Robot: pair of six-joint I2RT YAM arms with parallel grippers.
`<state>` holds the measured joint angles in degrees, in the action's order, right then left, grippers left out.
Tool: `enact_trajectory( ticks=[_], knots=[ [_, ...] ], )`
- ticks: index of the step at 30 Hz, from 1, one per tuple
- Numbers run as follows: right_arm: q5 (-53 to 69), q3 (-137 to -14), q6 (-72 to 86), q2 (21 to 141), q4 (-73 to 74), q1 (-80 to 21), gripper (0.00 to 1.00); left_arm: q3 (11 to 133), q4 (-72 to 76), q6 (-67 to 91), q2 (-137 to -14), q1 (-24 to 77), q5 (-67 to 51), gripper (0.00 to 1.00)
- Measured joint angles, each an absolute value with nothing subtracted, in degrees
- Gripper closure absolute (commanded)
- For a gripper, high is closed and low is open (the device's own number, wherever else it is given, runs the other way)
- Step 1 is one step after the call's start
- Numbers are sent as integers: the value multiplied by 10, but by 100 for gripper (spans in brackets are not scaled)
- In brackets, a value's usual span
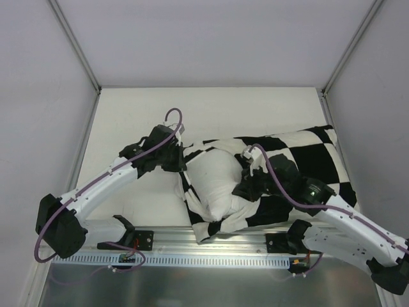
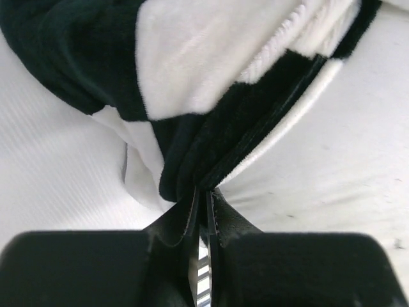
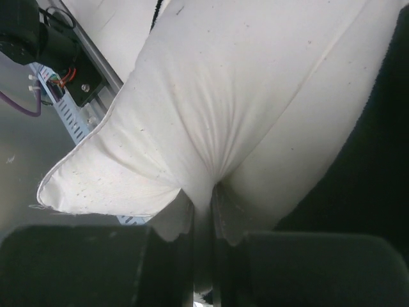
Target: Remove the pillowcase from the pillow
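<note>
The pillow is pinched by my right gripper far from the hem [image 1: 186, 185] that goes around its end, so next I grip the pillow [image 1: 202, 170] next to the hem and lift it clear.
The black-and-cream checkered pillowcase [image 1: 307, 157] lies across the right half of the table, bunched back around the plain white pillow [image 1: 217, 182], whose left end bulges out of it. My left gripper [image 1: 181, 155] is at the case's left edge, shut on a fold of the pillowcase [image 2: 217, 147]; its jaws pinch the dark hem. My right gripper [image 1: 246, 185] is shut on the pillow [image 3: 243, 102], with a gathered pleat of white fabric squeezed between its fingers [image 3: 225, 214]. A corner of the pillowcase [image 3: 70, 185] hangs over the near rail.
The aluminium rail [image 1: 211, 246] with the arm bases runs along the near edge. Frame posts [image 1: 77, 48] rise at the back corners. Bare white tabletop [image 1: 140, 109] lies behind and left of the pillow.
</note>
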<state>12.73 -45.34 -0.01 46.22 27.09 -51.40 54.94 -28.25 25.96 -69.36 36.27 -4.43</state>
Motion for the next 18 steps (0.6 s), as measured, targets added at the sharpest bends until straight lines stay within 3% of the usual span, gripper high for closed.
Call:
enact_trajectory(
  ticks=[10, 18],
  knots=[
    [80, -404, 27, 314, 301, -481, 99, 536, -196, 371, -809, 255, -163, 100],
    [77, -408, 26, 303, 329, -479, 99, 529, -145, 426, -861, 215, -252, 100]
  ],
)
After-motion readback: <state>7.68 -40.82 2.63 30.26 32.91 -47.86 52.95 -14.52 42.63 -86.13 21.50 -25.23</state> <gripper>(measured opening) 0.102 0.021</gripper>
